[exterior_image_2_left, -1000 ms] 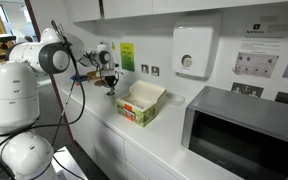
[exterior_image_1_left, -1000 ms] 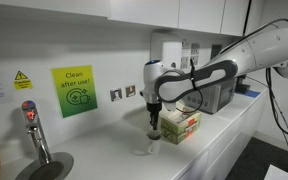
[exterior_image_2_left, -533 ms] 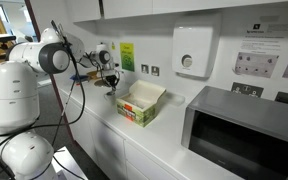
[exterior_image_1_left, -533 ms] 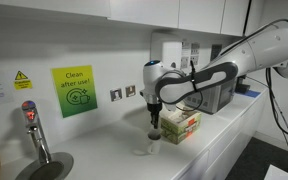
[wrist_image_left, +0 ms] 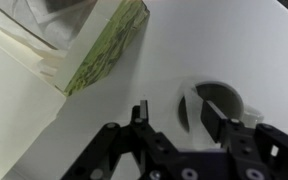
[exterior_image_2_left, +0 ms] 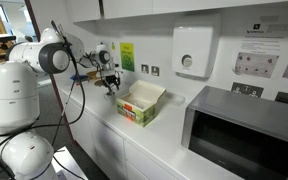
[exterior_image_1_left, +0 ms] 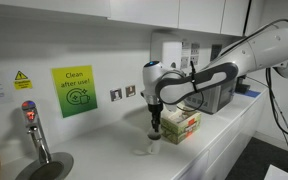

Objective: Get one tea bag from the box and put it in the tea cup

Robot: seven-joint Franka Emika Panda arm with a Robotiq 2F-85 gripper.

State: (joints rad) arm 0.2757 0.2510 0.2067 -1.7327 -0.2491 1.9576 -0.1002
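Note:
My gripper needs to pinch the tea bag, move it over the tea cup's opening [wrist_image_left: 222,98] and press it down inside, because the tea bag is hanging over the tea cup's rim [wrist_image_left: 189,104].
The box [exterior_image_1_left: 181,125] [exterior_image_2_left: 141,104] is a green and red carton with its beige lid open, standing on the white counter; its green side [wrist_image_left: 104,55] fills the upper left of the wrist view. The tea cup [wrist_image_left: 236,98] is small, white and round, and lies below my right finger. In an exterior view it is a faint white shape [exterior_image_1_left: 144,150] under the gripper. My gripper [wrist_image_left: 174,108] [exterior_image_1_left: 154,128] [exterior_image_2_left: 110,86] hangs just above the cup beside the box, jaws open, a thin whitish tea bag between them. The tea bag hangs by my right finger; the cup's inside is dark.
A grey metal appliance [exterior_image_2_left: 244,130] stands further along the counter past the box. A tap and sink [exterior_image_1_left: 39,150] are at the counter's other end. The wall carries a green sign [exterior_image_1_left: 74,90], sockets [exterior_image_1_left: 122,93] and a white dispenser [exterior_image_2_left: 192,50].
The jaws have opened from shut. The arm, box and cup stay where they were.

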